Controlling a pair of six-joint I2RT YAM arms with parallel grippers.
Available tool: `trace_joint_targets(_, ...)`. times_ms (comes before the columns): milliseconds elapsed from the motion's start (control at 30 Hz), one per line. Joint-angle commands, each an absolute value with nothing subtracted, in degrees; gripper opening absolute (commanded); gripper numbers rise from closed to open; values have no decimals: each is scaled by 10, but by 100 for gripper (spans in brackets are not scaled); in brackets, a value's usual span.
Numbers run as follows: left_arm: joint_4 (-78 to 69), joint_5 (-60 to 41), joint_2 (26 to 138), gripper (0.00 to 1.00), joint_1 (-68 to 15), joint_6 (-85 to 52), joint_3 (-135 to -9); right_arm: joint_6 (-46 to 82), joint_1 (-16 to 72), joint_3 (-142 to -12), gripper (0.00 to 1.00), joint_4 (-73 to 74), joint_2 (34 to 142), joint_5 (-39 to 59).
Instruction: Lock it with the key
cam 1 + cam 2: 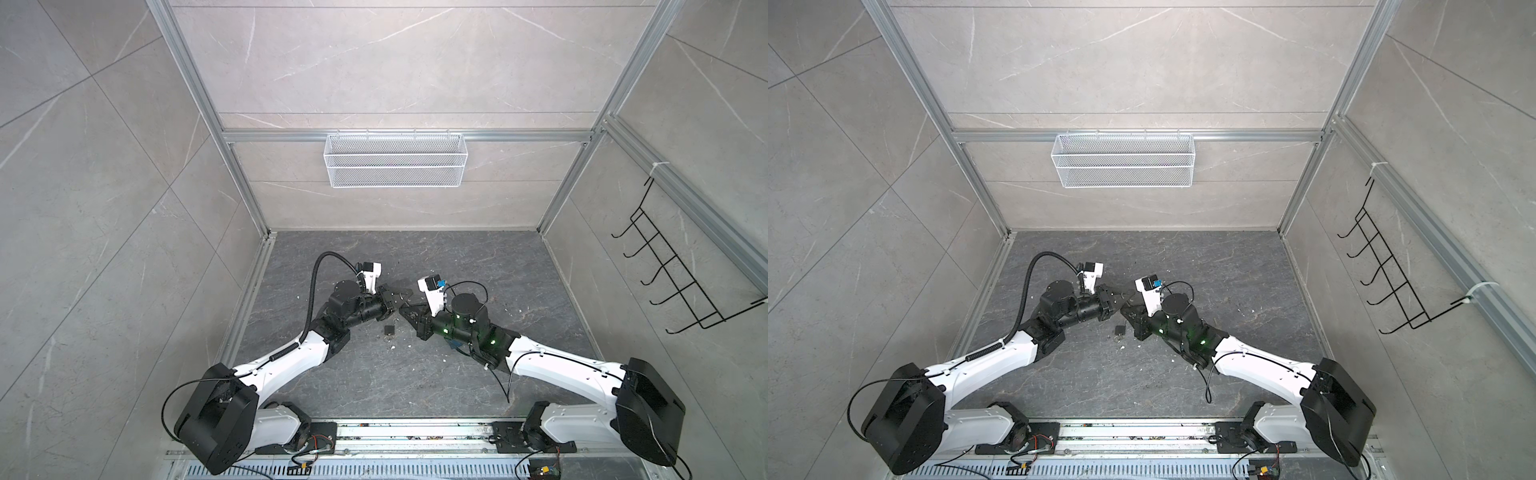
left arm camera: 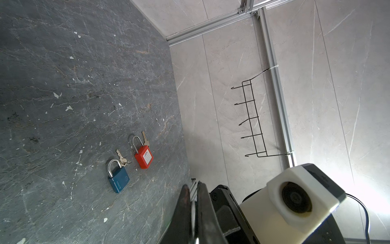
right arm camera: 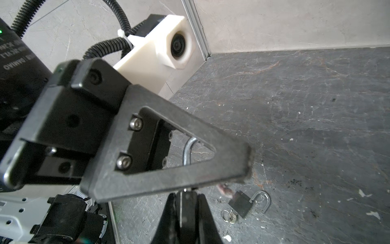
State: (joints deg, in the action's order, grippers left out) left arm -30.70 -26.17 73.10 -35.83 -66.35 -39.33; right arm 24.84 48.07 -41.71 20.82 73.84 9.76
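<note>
My left gripper lies across the silver shackle. I should open it, back it off and have it grip the shackle's bow in line with my right gripper.
My two grippers meet tip to tip over the middle of the dark table. The left gripper is shut on a thin silver shackle, which shows through the window of its finger. Just below, the right gripper is shut on a flat black piece with a bright strip. I cannot tell whether that piece is a lock body or a key head. A black padlock lies on the table, its shackle open and a ringed key beside it.
A blue padlock and a red padlock lie side by side, each with a key next to it. A white wire basket hangs on the back wall. A black hook rack hangs on the right wall.
</note>
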Motion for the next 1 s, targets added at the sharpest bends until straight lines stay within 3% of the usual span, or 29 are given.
trace_joint_targets(0,-302,-268,730,10,-354,-613,-411,268,476,-415,0,205,721,88)
trace_joint_targets(67,-285,-273,725,51,-350,-583,-417,269,476,-425,0,172,720,85)
trace_joint_targets(100,-273,-277,720,62,-344,-568,-420,270,475,-433,0,152,720,81)
trace_joint_targets(167,-250,-283,711,71,-326,-543,-426,270,473,-447,0,124,721,87)
trace_joint_targets(400,-237,-333,678,72,-259,-472,-428,294,456,-482,0,55,713,154)
trace_joint_targets(967,-324,-488,680,70,-257,-346,-418,377,394,-500,0,66,762,423)
